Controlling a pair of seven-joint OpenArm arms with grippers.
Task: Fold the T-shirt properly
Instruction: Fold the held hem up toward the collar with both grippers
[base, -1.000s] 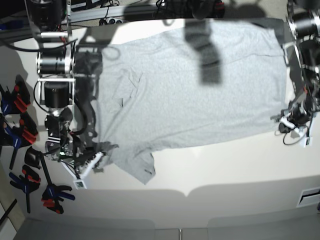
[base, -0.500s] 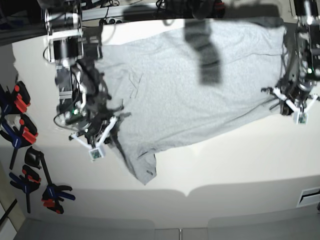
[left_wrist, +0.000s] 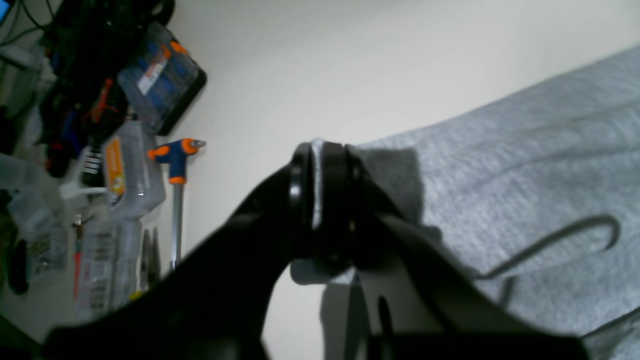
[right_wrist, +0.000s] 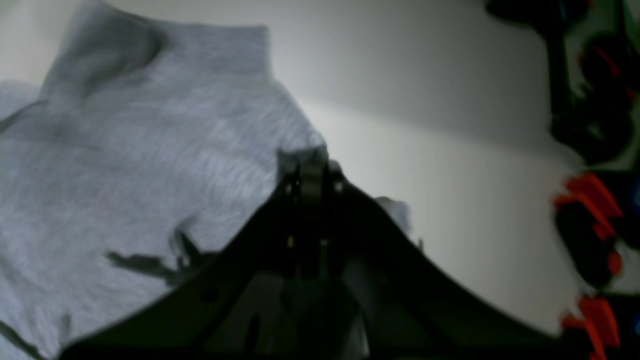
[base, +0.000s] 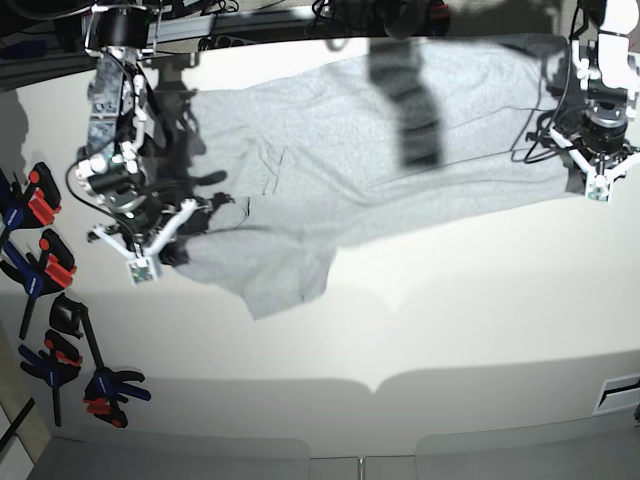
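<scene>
My right gripper should continue to lay the corner of the T-shirt's far edge (base: 430, 220) back over the spread T-shirt (base: 218, 160) and let go of it there, once that edge is tight between both grippers.
The light grey T-shirt (base: 380, 150) lies spread across the near half of the white table (base: 450, 320), plain side up. Its far edge is pulled up and back. In the base view my right gripper (base: 190, 222) is at the left, shut on the shirt's bunched corner near the sleeve, and a flap (base: 285, 285) hangs below it. The right wrist view shows that gripper (right_wrist: 307, 165) pinching grey cloth (right_wrist: 150, 150). My left gripper (base: 583, 150) is at the right edge, shut on the hem corner. In the left wrist view the left gripper (left_wrist: 320, 155) clamps a fold of the T-shirt (left_wrist: 500, 175).
Several black, red and blue clamps (base: 40, 270) lie along the table's left edge, also seen as clamps (right_wrist: 595, 210) in the right wrist view. Clear parts boxes (left_wrist: 125, 170) and an orange-handled screwdriver (left_wrist: 175, 160) sit beyond the table's right side. A dark shadow (base: 410, 100) crosses the shirt.
Both grippers have travelled from the far side of the table toward my base, dragging the shirt's far edge with them. The lower sleeve flap has shifted back too.
</scene>
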